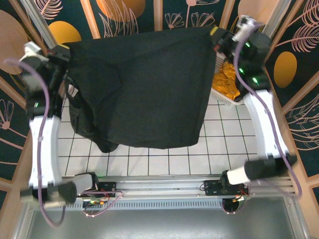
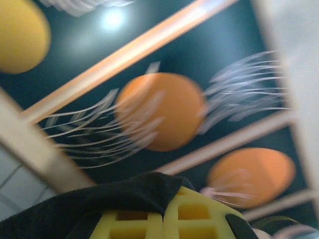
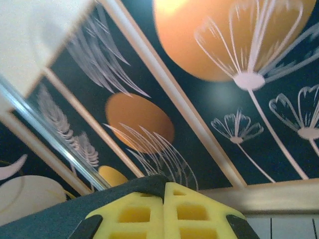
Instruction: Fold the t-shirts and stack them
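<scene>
The black t-shirt is hanging in bunched folds under my left gripper, so next I put it down and grab its edge again with my left gripper before I fold it.
A large black t-shirt hangs spread in the air between both arms, its lower edge dangling just above the tiled table. My left gripper holds its upper left corner and my right gripper holds its upper right corner. In the left wrist view the yellow fingers are pressed together with black fabric pinched between them. The right wrist view shows the yellow fingertips shut on a fold of the dark cloth. Mustard-yellow t-shirts lie bunched in a basket at the right.
A white lattice basket stands at the back right of the white tiled table. Patterned dark panels with wooden frames close in the back and sides. The arm bases sit on the metal rail at the near edge.
</scene>
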Robot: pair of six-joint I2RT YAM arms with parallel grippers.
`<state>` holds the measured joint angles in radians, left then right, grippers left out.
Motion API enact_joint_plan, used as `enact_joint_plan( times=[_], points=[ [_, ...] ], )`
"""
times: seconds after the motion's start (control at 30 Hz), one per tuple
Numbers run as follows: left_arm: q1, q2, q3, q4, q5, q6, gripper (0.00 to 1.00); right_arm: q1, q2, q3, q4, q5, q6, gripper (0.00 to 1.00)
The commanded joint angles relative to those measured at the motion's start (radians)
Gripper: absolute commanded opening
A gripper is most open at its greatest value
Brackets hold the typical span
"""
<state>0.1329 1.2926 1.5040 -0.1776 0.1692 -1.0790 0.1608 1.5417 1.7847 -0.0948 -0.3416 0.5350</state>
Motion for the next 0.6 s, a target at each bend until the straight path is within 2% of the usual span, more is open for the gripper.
enact_joint_plan(
  times=[0.0,0.03,0.07,0.13,0.2,0.3,0.43,0.5,0.57],
  points=[
    [0.026,0.314,0.148,-0.054,0.000,0.050,0.55,0.007,0.319,0.249,-0.137,-0.062,0.001,0.43],
    [0.027,0.423,0.248,-0.108,0.040,0.065,0.80,0.012,0.428,0.371,-0.225,-0.059,-0.019,0.58],
    [0.025,0.509,0.335,-0.173,0.063,0.086,0.90,0.023,0.513,0.481,-0.308,-0.037,-0.046,0.65],
    [0.024,0.555,0.383,-0.243,0.068,0.116,0.94,0.045,0.599,0.602,-0.418,0.010,-0.087,0.70],
    [0.023,0.511,0.311,-0.270,0.041,0.147,0.94,0.066,0.594,0.578,-0.462,0.041,-0.109,0.70],
    [0.024,0.363,0.079,-0.319,-0.024,0.185,0.90,0.123,0.453,0.290,-0.417,0.109,-0.134,0.71],
    [0.024,0.140,-0.327,-0.316,-0.057,0.173,0.82,0.195,0.208,-0.206,-0.295,0.148,-0.090,0.70],
    [0.024,0.057,-0.477,-0.356,-0.102,0.173,0.79,0.222,0.109,-0.405,-0.252,0.139,-0.046,0.64],
    [0.024,-0.014,-0.616,-0.360,-0.098,0.152,0.76,0.269,0.015,-0.577,-0.228,0.128,-0.013,0.59]
  ],
)
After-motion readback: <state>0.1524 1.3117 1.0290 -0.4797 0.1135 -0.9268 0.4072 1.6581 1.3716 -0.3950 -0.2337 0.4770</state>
